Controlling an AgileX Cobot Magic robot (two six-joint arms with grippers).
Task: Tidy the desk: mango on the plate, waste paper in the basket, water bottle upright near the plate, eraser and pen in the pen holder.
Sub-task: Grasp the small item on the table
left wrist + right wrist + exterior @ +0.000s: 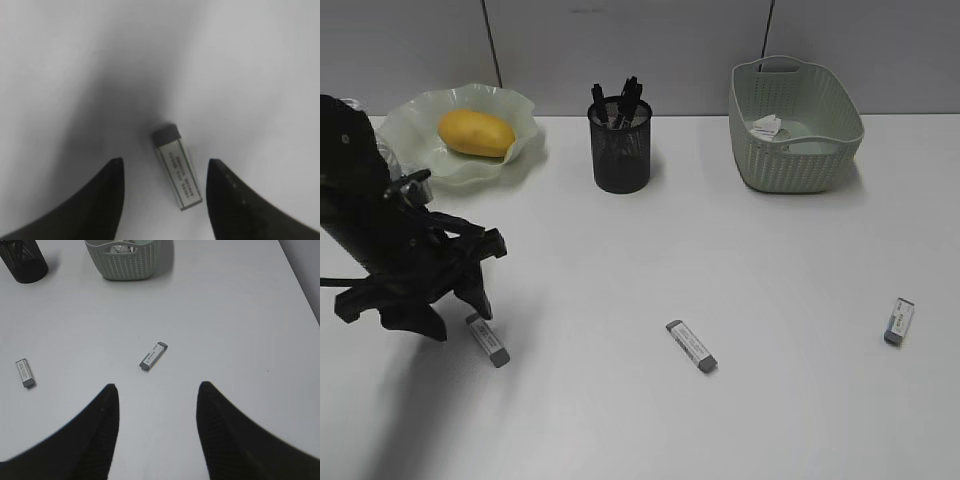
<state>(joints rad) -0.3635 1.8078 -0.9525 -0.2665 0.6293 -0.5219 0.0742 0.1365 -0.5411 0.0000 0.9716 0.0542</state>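
The short grey-ended white eraser [487, 341] will go all the way down inside the pen holder [621, 150] when I drop it in, because the pen holder is much taller than the eraser.
The mango [475, 132] lies on the plate [525, 112] at the back left. The pen holder [620, 150] holds dark pens [628, 97]. The waste paper [767, 126] lies in the basket [798, 150]. Three erasers lie on the desk [650, 250]: left [488, 340], middle [691, 345] and right [899, 320]. My left gripper [455, 312] is open, low over the left eraser [176, 165], which lies between its jaws [165, 160]. My right gripper [157, 387] is open and empty above the desk. The water bottle is mostly hidden behind my left arm.
In the right wrist view the right eraser [153, 355] lies ahead of the jaws, the middle eraser [24, 373] to the left, with the pen holder [22, 260] and basket [122, 262] at the far edge. A grey wall runs behind the desk.
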